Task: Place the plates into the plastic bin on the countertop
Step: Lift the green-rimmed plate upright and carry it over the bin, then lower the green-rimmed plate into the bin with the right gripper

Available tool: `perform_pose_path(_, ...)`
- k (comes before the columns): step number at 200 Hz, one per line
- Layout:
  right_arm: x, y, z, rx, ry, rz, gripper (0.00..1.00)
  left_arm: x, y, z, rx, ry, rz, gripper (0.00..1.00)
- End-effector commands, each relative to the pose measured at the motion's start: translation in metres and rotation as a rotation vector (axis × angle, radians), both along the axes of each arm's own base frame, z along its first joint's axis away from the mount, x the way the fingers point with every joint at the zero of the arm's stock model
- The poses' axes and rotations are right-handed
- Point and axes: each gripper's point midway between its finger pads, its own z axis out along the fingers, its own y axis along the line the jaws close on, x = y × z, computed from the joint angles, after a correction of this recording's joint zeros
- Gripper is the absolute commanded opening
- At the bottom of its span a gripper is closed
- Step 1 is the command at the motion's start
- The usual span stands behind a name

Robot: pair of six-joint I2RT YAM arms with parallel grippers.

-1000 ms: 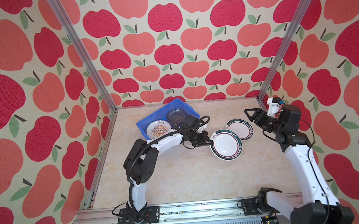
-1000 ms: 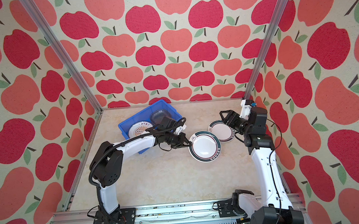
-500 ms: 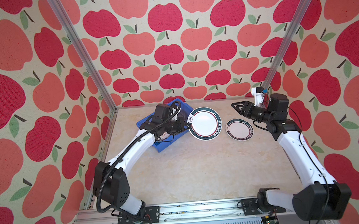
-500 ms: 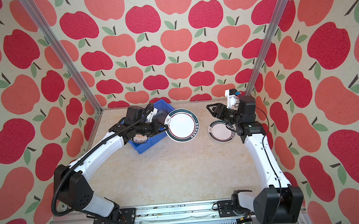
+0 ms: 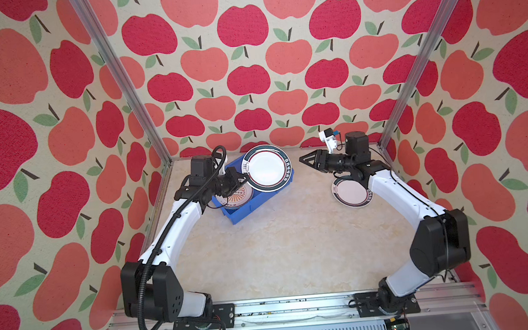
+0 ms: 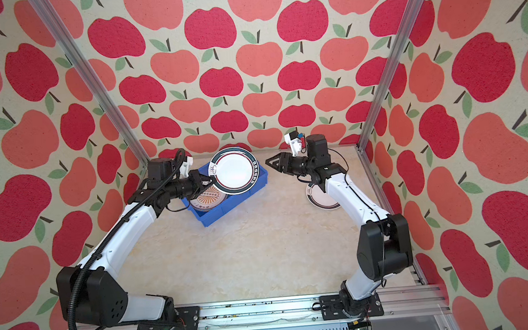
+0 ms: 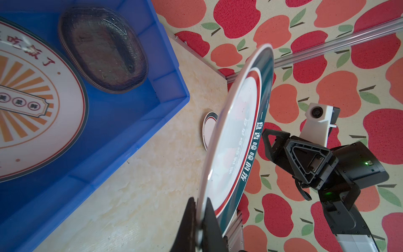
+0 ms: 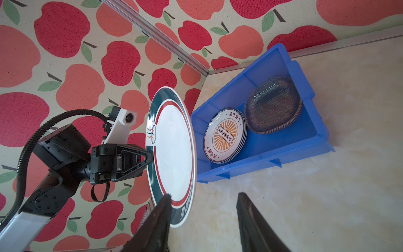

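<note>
The free rim [image 5: 288, 166] of the green-rimmed plate [image 5: 266, 168] is facing my open right gripper. My left gripper should now hold the plate until my right gripper closes there.
A round white plate with a dark green rim [image 5: 266, 169] [image 6: 233, 171] hangs tilted above the blue plastic bin [image 5: 247, 217] [image 6: 221, 216]. My left gripper [image 5: 243, 180] [image 7: 199, 209] is shut on this plate's edge [image 7: 237, 135]. Inside the bin lie stacked orange sunburst plates [image 5: 236, 197] [image 8: 225, 135] and stacked clear glass plates [image 7: 102, 50] [image 8: 272, 104]. Another green-rimmed plate [image 5: 350, 194] [image 6: 318, 200] lies on the countertop [image 5: 279, 251] under my right forearm. My right gripper [image 5: 302, 159] [image 8: 202, 195] hovers open and empty, pointing at the held plate.
The bin sits askew at the back left, close to the rear wall and the left aluminium post [image 5: 121, 83]. Apple-patterned walls close in three sides. A metal rail [image 5: 283, 309] with both arm bases runs along the front edge.
My left arm has swung the green-rimmed plate from mid-table back and left to above the bin. My right gripper has moved toward the rear centre, and its jaws have narrowed.
</note>
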Motion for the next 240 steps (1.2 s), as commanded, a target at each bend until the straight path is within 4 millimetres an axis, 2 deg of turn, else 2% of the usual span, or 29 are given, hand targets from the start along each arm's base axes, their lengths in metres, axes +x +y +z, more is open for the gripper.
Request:
perform_pose_path(1, 0.001, 0.027, 0.011, 0.048, -0.011, 0.073, 0.49, -0.002, 0.001, 0.022, -0.049, -0.071, -0.016, 0.0)
perform_pose_path(69, 0.013, 0.076, -0.007, 0.072, 0.053, 0.165, 0.44, 0.005, 0.019, 0.013, -0.075, -0.063, 0.024, 0.0)
perform_pose_path(82, 0.016, 0.081, -0.01, 0.073, 0.062, 0.167, 0.35, 0.005, 0.021, 0.012, -0.076, -0.061, 0.027, 0.0)
perform_pose_path(106, 0.02, 0.089, -0.008, 0.081, 0.063, 0.183, 0.27, 0.005, 0.027, 0.007, -0.071, -0.051, 0.04, 0.0)
perform_pose_path(125, 0.022, 0.097, -0.008, 0.075, 0.071, 0.197, 0.0, 0.006, 0.03, 0.002, -0.076, -0.041, 0.045, 0.0)
perform_pose_path(163, 0.027, 0.115, -0.014, 0.062, 0.089, 0.214, 0.0, 0.006, 0.045, -0.009, -0.053, -0.034, 0.097, 0.0)
perform_pose_path(168, 0.029, 0.118, -0.015, 0.06, 0.094, 0.215, 0.0, 0.005, 0.049, -0.012, -0.04, -0.03, 0.117, 0.23)
perform_pose_path(172, 0.031, 0.119, -0.016, 0.057, 0.098, 0.214, 0.0, 0.004, 0.054, -0.015, -0.026, -0.025, 0.135, 0.5)
perform_pose_path(173, 0.031, 0.12, -0.017, 0.056, 0.099, 0.213, 0.0, 0.004, 0.055, -0.016, -0.023, -0.022, 0.138, 0.54)
perform_pose_path(176, 0.033, 0.121, -0.018, 0.051, 0.102, 0.21, 0.0, 0.003, 0.059, -0.018, -0.01, -0.018, 0.156, 0.76)
perform_pose_path(182, 0.036, 0.123, -0.02, 0.042, 0.108, 0.206, 0.0, 0.002, 0.067, -0.023, 0.014, -0.007, 0.184, 0.99)
perform_pose_path(211, 0.047, 0.138, -0.027, 0.004, 0.124, 0.206, 0.0, -0.009, 0.105, -0.037, 0.075, 0.015, 0.303, 0.99)
perform_pose_path(240, 0.057, 0.148, -0.045, -0.079, 0.123, 0.192, 0.0, -0.021, 0.124, -0.033, 0.112, -0.013, 0.357, 0.99)
